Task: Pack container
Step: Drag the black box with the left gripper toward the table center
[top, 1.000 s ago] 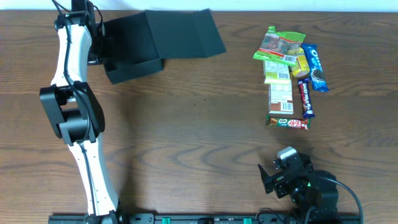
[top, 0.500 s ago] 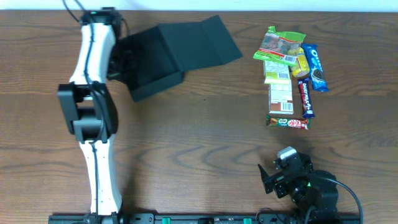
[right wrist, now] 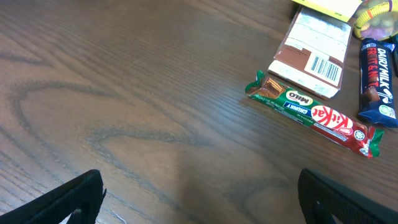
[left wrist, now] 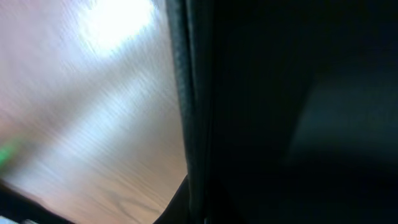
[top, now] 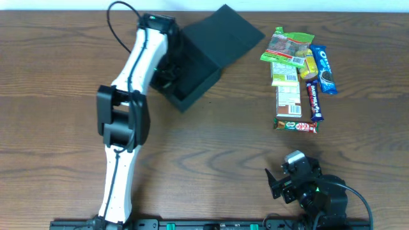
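My left gripper continues to swing the container toward the snack packets until the container sits straighter, because it holds the container's side (left wrist: 187, 68) and the wood (top: 241, 96) that way is clear.
The container (top: 203, 59), a matte black box with its flap lid (top: 234, 30) folded open to the back right, sits at the table's back centre, turned at an angle. My left gripper (top: 167, 71) is at its left wall and is shut on that thin wall. The left wrist view is filled by the dark container wall (left wrist: 194, 124) beside blurred wood. My right gripper (top: 281, 182) rests at the front right, open and holding nothing, its dark fingertips (right wrist: 79, 194) far apart over bare wood.
Several snack packets lie at the back right: a green bag (top: 291, 46), an Oreo pack (top: 324, 69), a Dairy Milk bar (top: 314, 101), a brown carton (right wrist: 309, 57) and a green KitKat (right wrist: 314, 113), nearest my right gripper.
My left arm has swung to the right, dragging the container with it and turning it toward the table's middle. The right arm and the snacks have not moved.
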